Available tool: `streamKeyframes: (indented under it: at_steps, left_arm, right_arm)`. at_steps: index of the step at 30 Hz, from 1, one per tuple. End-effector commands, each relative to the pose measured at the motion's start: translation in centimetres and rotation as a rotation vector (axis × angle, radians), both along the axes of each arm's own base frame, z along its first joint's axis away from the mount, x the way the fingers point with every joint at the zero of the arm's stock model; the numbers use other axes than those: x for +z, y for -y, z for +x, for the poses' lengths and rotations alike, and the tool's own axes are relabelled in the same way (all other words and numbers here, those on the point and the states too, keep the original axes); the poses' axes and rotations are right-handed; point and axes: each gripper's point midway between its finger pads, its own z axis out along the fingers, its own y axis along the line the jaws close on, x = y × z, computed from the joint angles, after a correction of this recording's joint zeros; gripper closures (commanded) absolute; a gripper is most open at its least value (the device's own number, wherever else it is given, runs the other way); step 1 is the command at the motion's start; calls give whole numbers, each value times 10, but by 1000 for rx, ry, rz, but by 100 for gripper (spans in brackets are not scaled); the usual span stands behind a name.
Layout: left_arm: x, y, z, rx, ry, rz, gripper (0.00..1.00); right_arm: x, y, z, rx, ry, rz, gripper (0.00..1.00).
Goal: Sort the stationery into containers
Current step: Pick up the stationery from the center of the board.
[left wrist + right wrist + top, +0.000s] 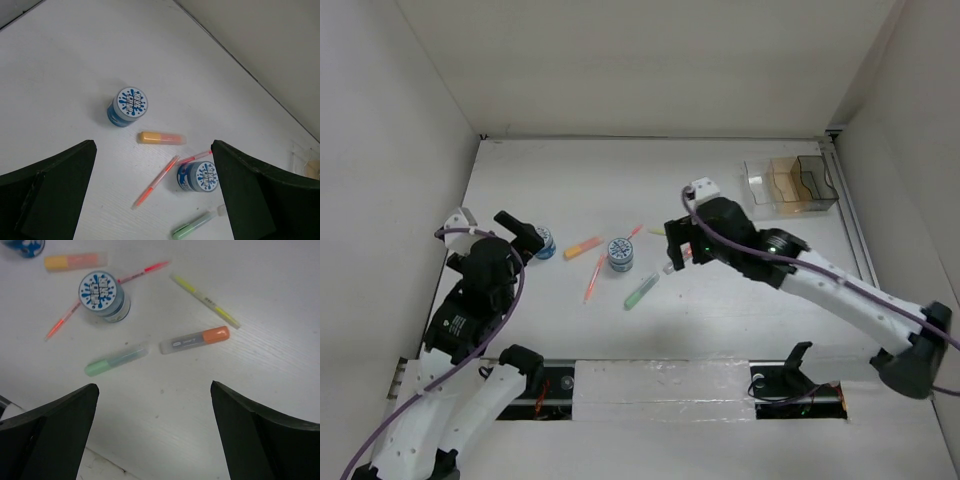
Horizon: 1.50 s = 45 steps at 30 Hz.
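My right gripper should keep moving its open fingers over until they are on both sides of the pot (620, 258), because the mid-table pot stands upright with its lid (620, 247) clear above the pens.
Two blue-and-white pots stand on the white table: one (544, 243) just beside my left gripper (525, 234), the other (620, 254) mid-table. Around them lie an orange marker (582, 246), a thin orange pen (593, 278), a green marker (641, 291), a thin red pen (634, 232) and a yellow pen (657, 231). The clear, amber-tinted organiser (790, 184) stands at the back right, empty as far as I see. My left gripper (153, 145) is open above the first pot (128, 106) and orange marker (161, 138). My right gripper (153, 386) is open, just short of a grey-and-orange marker (195, 340) and the green marker (117, 359).
White walls close in the table on the left, back and right. A metal rail (660, 385) and a gap run along the near edge, and that edge shows in the right wrist view (100, 462). A raised strip (855, 230) lines the right side beside the organiser.
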Motion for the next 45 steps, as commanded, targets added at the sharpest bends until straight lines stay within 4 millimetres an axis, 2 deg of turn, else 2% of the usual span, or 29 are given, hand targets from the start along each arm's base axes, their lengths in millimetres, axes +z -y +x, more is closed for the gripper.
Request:
streamKeyframes:
  at_steps: [1,2,4,5,6,7,10,11,13,14,16,18,20,21,25,27,29,30,31,35,41,45]
  left_arm:
    - [21,-14,-9,72,77,-39,0]
    - [21,-14,-9,72,77,-39,0]
    - [26,-17,-13,81,99,-46,0]
    - [24,-17,-14,83,94,-50,0]
    - [24,-17,-14,83,94,-50,0]
    - [24,-17,-14,83,94,-50,0]
    - [22,-16,-13,70,89,-40,0]
    - [25,-13,-11,58,101,-43,0]
    - [22,-11,-8,46,85,-31,0]
    - [22,-11,-8,46,85,-31,0]
    - [18,-8,-5,37,62,-25,0]
    - [19,-6,-3,24,69,-24,0]
    - [17,-3,-2,10,56,-17,0]
    - [17,-3,-2,10,56,-17,0]
    - [19,-1,-1,-1,61,-15,0]
    - [17,-1,0,-1,52,-12,0]
    - [19,1,1,-10,59,-18,0]
    - [18,1,1,-13,57,-10,0]
    - [18,1,1,-13,57,-10,0]
    - [18,1,1,-13,57,-10,0]
    - [18,3,4,-24,54,-5,0]
    - [16,5,5,-33,44,-5,0]
  right_arm:
    - [4,-55,15,126,25,52,0]
    - [2,-69,18,157,12,69,0]
    - [-16,-94,28,190,-21,38,0]
    - [-22,-100,33,196,-26,20,0]
    - [-18,-113,35,210,-20,26,0]
    - [-40,-119,42,200,-50,-16,0]
    - [-61,-138,51,216,-69,-52,0]
    - [-67,-146,48,245,-75,-53,0]
    - [-69,-159,49,273,-75,-22,0]
    - [-79,-163,50,283,-90,-27,0]
    - [-81,-171,53,293,-93,-19,1]
    - [-92,-181,51,317,-103,-31,1]
    - [-92,-191,52,337,-86,-30,1]
    - [-102,-192,56,334,-82,-47,1]
    - [-113,-193,71,280,-79,-106,2]
    - [-116,-192,73,279,-77,-125,2]
    - [-127,-191,74,271,-87,-146,4]
    - [-123,-189,79,248,-67,-152,4]
    - [-129,-188,81,240,-70,-165,5]
    - [-133,-177,87,193,-61,-216,5]
    - [-108,-170,88,167,-9,-186,2]
    - [-121,-170,90,169,-25,-228,2]
